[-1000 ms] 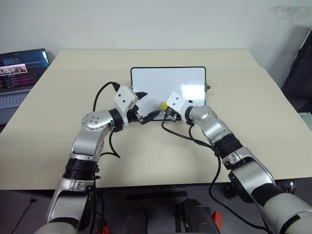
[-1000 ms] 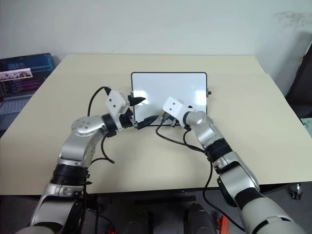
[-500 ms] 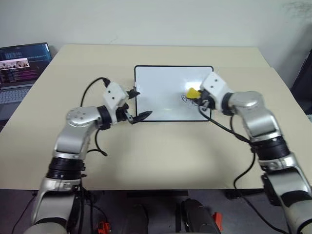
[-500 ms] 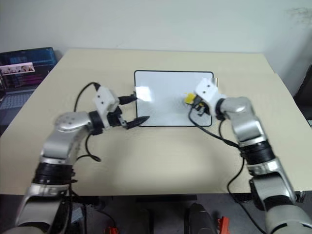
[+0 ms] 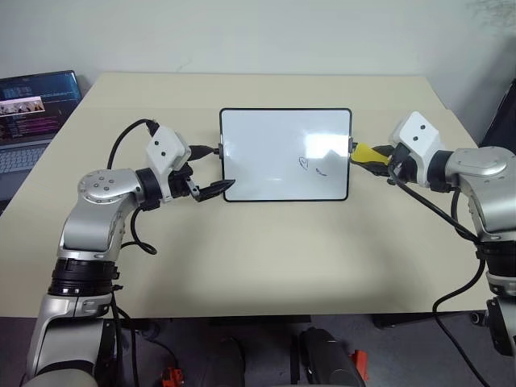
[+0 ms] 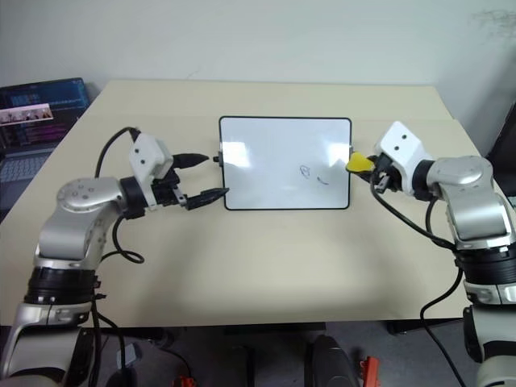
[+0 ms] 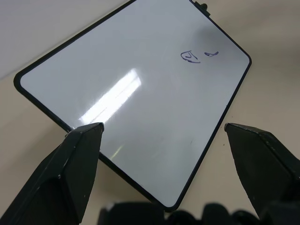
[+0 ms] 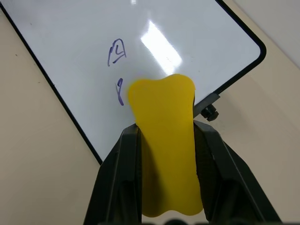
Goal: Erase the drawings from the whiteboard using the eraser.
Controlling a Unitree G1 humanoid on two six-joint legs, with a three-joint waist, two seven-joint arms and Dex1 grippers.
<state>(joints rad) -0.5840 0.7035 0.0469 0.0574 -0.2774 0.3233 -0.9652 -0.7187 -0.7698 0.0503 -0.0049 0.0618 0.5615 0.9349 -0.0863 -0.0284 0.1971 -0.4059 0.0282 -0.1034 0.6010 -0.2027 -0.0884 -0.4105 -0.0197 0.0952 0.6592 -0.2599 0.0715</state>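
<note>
Next, my right gripper moves the eraser back over the marks (image 5: pixel 320 172) and wipes, because blue drawings (image 5: pixel 304 163) are still on the whiteboard and the eraser hovers past the whiteboard's edge.
The whiteboard (image 5: pixel 266 137) lies flat in the middle of the table, glossy white with a thin black frame. Two small blue drawings (image 5: pixel 306 163) sit on its right half, seen closer in the wrist view as drawings (image 8: pixel 116 52). My right gripper (image 5: pixel 376 155) hovers just past the board's right edge, shut on the yellow eraser (image 8: pixel 165 140), which points toward the board. My left gripper (image 5: pixel 219 168) is open at the board's left edge, one fingertip near the side knob and the other by the near left corner. I cannot tell whether it touches.
An open laptop (image 5: pixel 31 109) stands at the table's far left edge. Bare beige table (image 5: pixel 266 258) spreads in front of the board and behind it. Black cables loop beside both forearms.
My right gripper has carried the eraser from the board's front edge, across the drawings, to beyond the right edge. My left gripper has drawn back left off the board's corner.
</note>
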